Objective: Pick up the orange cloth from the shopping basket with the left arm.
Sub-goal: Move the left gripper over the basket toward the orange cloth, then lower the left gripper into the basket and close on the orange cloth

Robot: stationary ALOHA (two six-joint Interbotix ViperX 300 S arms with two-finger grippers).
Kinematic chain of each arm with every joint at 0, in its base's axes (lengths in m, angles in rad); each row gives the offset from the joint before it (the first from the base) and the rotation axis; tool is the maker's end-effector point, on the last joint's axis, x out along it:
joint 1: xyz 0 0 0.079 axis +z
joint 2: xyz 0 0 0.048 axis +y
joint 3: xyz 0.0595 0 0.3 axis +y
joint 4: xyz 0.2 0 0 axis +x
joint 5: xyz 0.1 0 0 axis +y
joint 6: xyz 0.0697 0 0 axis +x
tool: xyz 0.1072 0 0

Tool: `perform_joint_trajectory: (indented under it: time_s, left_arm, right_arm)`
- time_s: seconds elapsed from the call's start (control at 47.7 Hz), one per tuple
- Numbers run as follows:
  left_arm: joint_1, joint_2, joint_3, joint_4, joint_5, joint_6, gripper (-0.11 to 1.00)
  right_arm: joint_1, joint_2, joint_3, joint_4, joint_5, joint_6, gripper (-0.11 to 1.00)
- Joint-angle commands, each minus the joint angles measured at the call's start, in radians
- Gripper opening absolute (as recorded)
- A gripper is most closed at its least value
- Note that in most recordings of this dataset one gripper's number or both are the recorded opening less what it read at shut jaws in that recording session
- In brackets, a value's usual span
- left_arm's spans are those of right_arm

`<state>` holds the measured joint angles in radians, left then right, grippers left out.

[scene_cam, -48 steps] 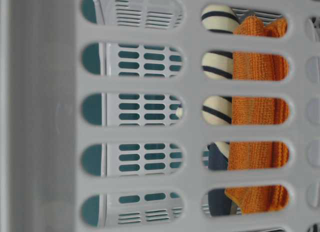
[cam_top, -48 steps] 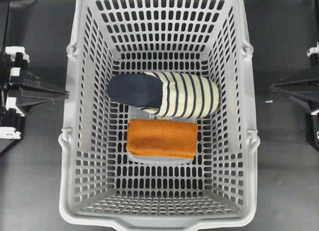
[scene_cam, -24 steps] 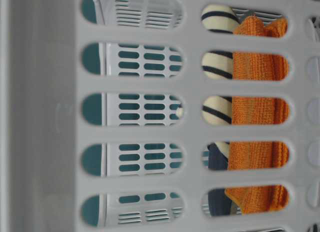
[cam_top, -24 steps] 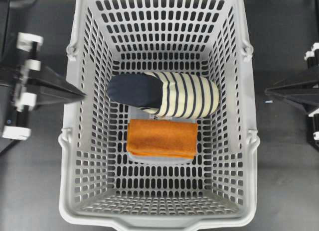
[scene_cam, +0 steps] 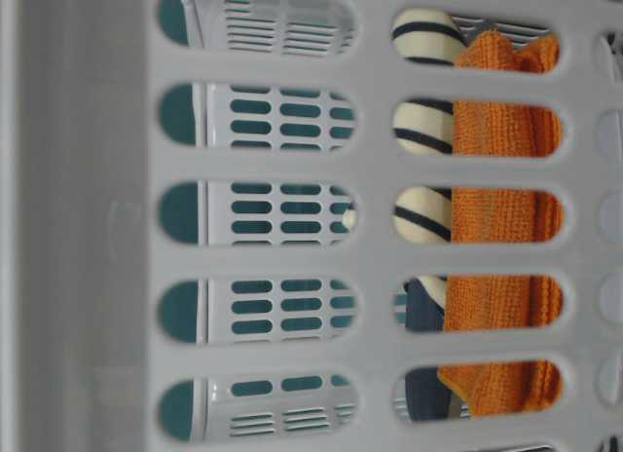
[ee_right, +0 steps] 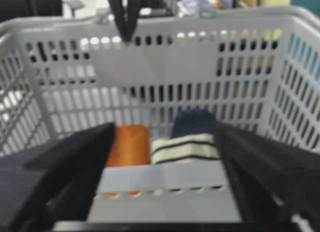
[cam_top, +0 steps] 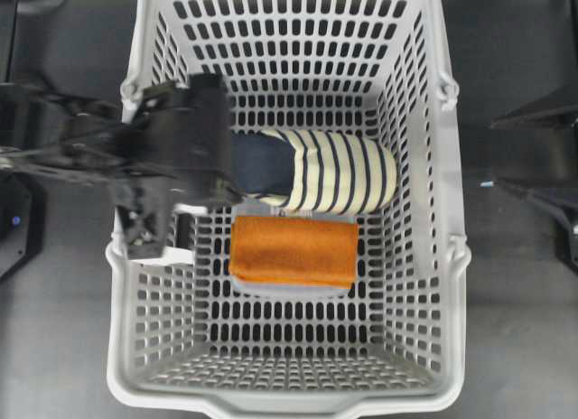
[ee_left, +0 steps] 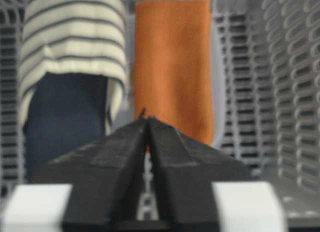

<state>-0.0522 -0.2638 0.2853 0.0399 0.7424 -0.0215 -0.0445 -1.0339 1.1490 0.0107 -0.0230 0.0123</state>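
Note:
My left gripper is lowering and opening, and the orange cloth lies uncovered with its narrow width (cam_top: pixel 251 248) across my fingers. The gripper keeps on like this until it straddles the cloth's middle (cam_top: pixel 302 250).
The orange cloth (cam_top: pixel 292 250) lies flat on a clear plastic pack in the grey shopping basket (cam_top: pixel 289 405), just in front of the striped slipper (cam_top: pixel 334 171). My left arm (cam_top: pixel 172 157) hangs blurred over the basket's left wall. In the left wrist view my left gripper (ee_left: pixel 146 121) is shut and empty, its tips pointing at the near end of the cloth (ee_left: pixel 172 67), above it and apart. My right gripper (ee_right: pixel 164 132) is open and empty, outside the basket's right wall. The cloth also shows in the right wrist view (ee_right: pixel 127 144) and the table-level view (scene_cam: pixel 501 218).
The slipper (ee_left: pixel 75 37) lies against the cloth's long edge, navy heel toward the left arm. The basket's slotted walls (ee_left: pixel 295 92) rise on all sides. The right arm (cam_top: pixel 542 157) stays over the dark table right of the basket.
My left arm has swung from outside the basket to over its left wall and interior. The right gripper's fingers have spread apart. Cloth and slipper have not moved.

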Motion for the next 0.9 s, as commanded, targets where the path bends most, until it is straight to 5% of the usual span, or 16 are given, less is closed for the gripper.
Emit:
perform_joint_trajectory:
  time_s: [0.0, 0.168, 0.273, 0.881]
  left_arm:
    - [0.011, 0.058, -0.084, 0.005, 0.061, -0.003, 0.17]
    - [-0.002, 0.17, -0.152, 0.003, 0.117, -0.011, 0.67]
    - [-0.015, 0.247, -0.192, 0.003, 0.138, -0.011, 0.88]
    - [-0.06, 0.483, -0.221, 0.005, 0.13, -0.038, 0.84]
  right_arm:
    - [-0.002, 0.005, -0.025, 0.003, 0.009, -0.002, 0.8]
    - [-0.005, 0.005, -0.023, 0.002, 0.014, -0.002, 0.75]
    - [-0.009, 0.005, -0.021, 0.003, 0.014, -0.002, 0.75]
    - [-0.023, 0.003, -0.011, 0.003, 0.011, 0.0, 0.75]
